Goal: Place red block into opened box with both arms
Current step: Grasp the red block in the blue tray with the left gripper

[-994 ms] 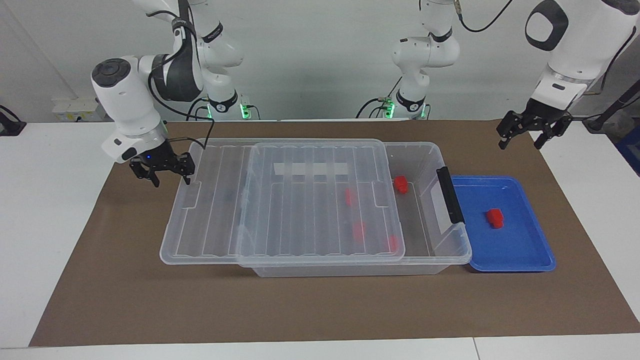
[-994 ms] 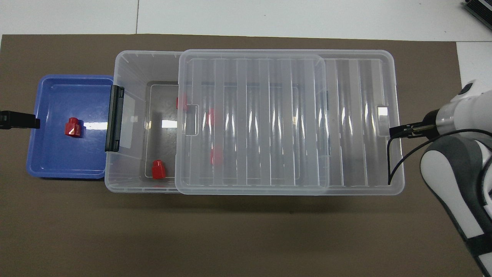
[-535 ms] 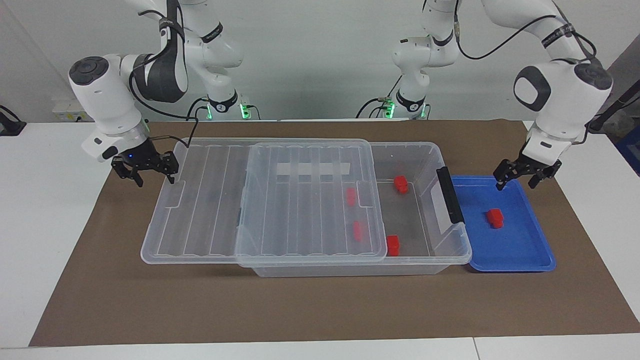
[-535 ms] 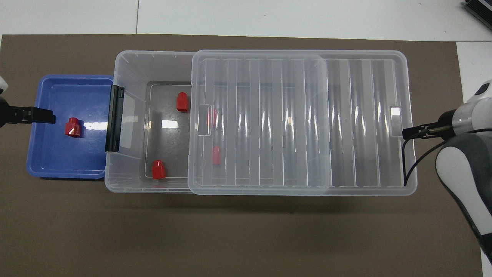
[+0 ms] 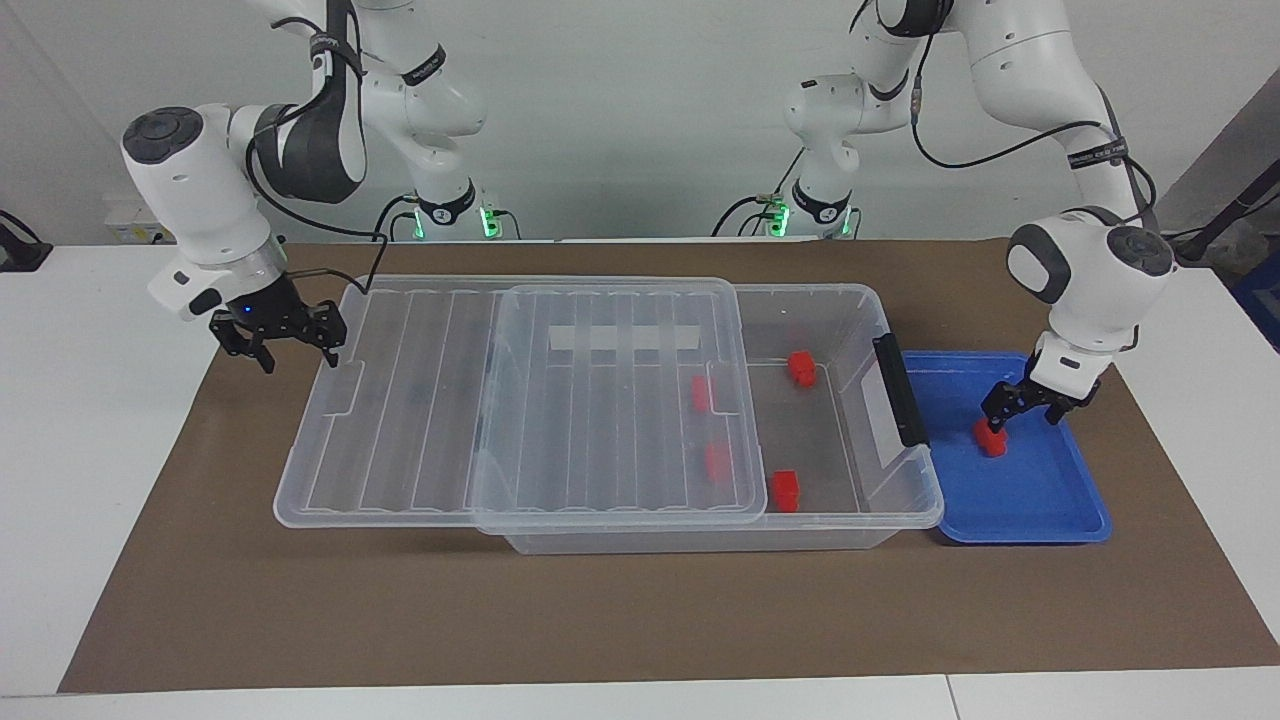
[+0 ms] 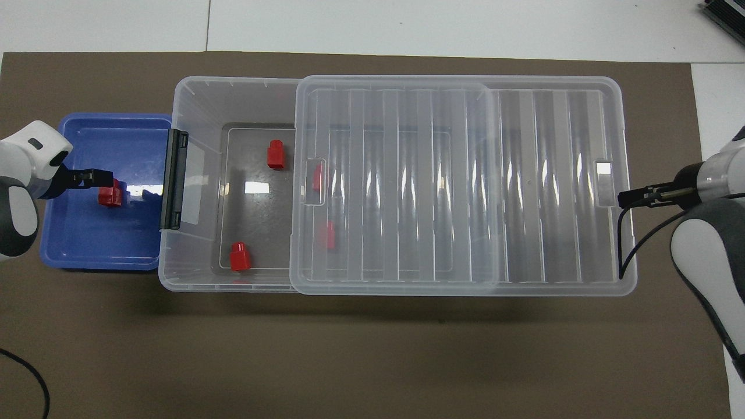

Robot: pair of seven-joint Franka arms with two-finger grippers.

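Note:
The lid [image 6: 552,185] will stay flat when I bring the red block in, because the larger part of the ribbed lid [image 6: 398,185] lies over the box.
A red block [image 5: 991,439] [image 6: 109,196] lies in the blue tray [image 5: 1050,500]. My left gripper [image 5: 1022,412] [image 6: 99,174] hangs low over the tray, open, with one fingertip right at the block's top. The clear box [image 5: 862,300] [image 6: 192,93] stands beside the tray, black handle [image 5: 899,390] toward it. Its ribbed lid [image 5: 600,400] [image 6: 465,174] is slid toward the right arm's end, leaving the tray end uncovered. My right gripper [image 5: 300,360] [image 6: 621,198] is at the lid's end rim, fingers apart, the inner one against the rim's notch.
Several more red blocks lie inside the box: two in the uncovered part [image 5: 801,367] [image 5: 785,491], others under the lid [image 5: 700,395]. Box and tray rest on a brown mat [image 5: 600,620], with white table around it.
My left gripper has come down from high above the table's end to the block in the tray. My right gripper moved toward its own end, and the lid slid with it, uncovering more of the box.

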